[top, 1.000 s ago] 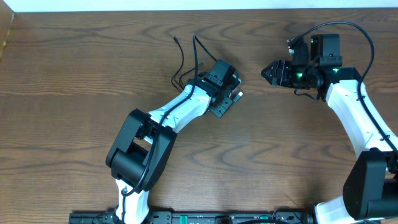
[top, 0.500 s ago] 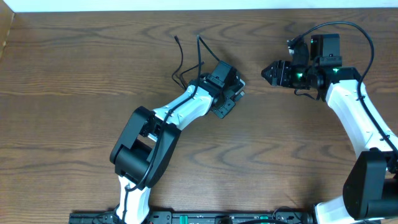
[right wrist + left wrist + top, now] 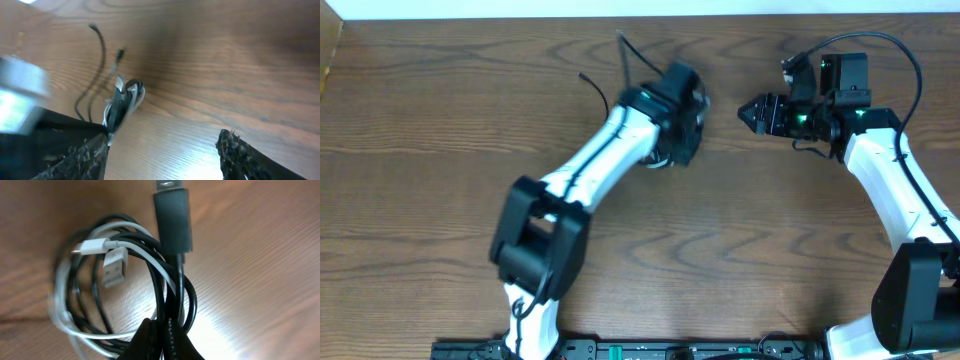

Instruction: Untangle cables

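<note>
My left gripper is squeezing the coil's black strands [image 3: 171, 305] together and the bundle [image 3: 125, 101] is hanging edge-on. Next, my right gripper takes the bundle and lays the coil flat.
The cables [image 3: 125, 285] form a small coiled bundle of black cords and a white one. A white plug [image 3: 92, 246], a USB plug [image 3: 114, 267] and a thick black plug [image 3: 172, 217] show on it. My left gripper [image 3: 162, 329] is shut on the black strands at the coil's near side. From overhead the left gripper [image 3: 685, 108] covers the bundle, and only one black cable tail [image 3: 625, 50] sticks out behind it. In the right wrist view the bundle [image 3: 125, 97] hangs edge-on. My right gripper [image 3: 750, 112] stands open, a short way right of the bundle, with nothing between its fingers [image 3: 87, 157].
A wooden table [image 3: 440, 130] lies under everything. Its far edge [image 3: 520, 18] meets a white strip at the back. The right arm's own thick black cable [image 3: 905, 55] loops above its wrist.
My left gripper has closed on the bundle, turned, and lifted it. The loose black tails swung along. The right gripper has stayed in place, open.
</note>
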Controlling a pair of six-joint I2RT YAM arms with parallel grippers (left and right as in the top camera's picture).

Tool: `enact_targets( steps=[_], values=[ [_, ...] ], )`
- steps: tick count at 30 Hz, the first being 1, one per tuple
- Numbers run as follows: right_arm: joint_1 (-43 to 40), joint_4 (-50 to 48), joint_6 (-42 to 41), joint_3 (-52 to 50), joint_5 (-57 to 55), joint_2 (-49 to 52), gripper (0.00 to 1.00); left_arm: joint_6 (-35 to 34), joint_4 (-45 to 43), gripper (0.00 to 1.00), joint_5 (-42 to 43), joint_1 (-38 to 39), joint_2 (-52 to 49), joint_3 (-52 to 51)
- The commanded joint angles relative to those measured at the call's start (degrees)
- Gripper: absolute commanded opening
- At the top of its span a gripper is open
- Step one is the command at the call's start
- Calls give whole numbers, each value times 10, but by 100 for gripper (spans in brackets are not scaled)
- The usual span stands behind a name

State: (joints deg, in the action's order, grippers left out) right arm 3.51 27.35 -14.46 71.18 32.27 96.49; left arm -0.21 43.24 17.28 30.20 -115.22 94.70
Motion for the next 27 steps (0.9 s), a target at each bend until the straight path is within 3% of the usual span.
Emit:
enact_targets(
  steps=[1, 6, 10, 17, 20, 27],
  values=[
    [13, -26, 0, 2, 85, -2, 68, -132, -26, 7, 150, -47, 54, 20],
    [39, -49, -1, 2, 117, -2, 69, -254, -89, 7, 297, -101, 59, 20],
    [57, -90, -28, 2, 149, -2, 66, -303, -145, 7, 381, -121, 59, 20],
    [90, -148, -65, 2, 156, -2, 64, -368, -183, 7, 388, -124, 59, 20],
    [108, -150, -65, 2, 107, -2, 60, -412, -191, 8, 389, -124, 59, 20],
    [104, -156, -65, 2, 54, -2, 54, -414, -191, 7, 395, -129, 59, 20]
  ],
)
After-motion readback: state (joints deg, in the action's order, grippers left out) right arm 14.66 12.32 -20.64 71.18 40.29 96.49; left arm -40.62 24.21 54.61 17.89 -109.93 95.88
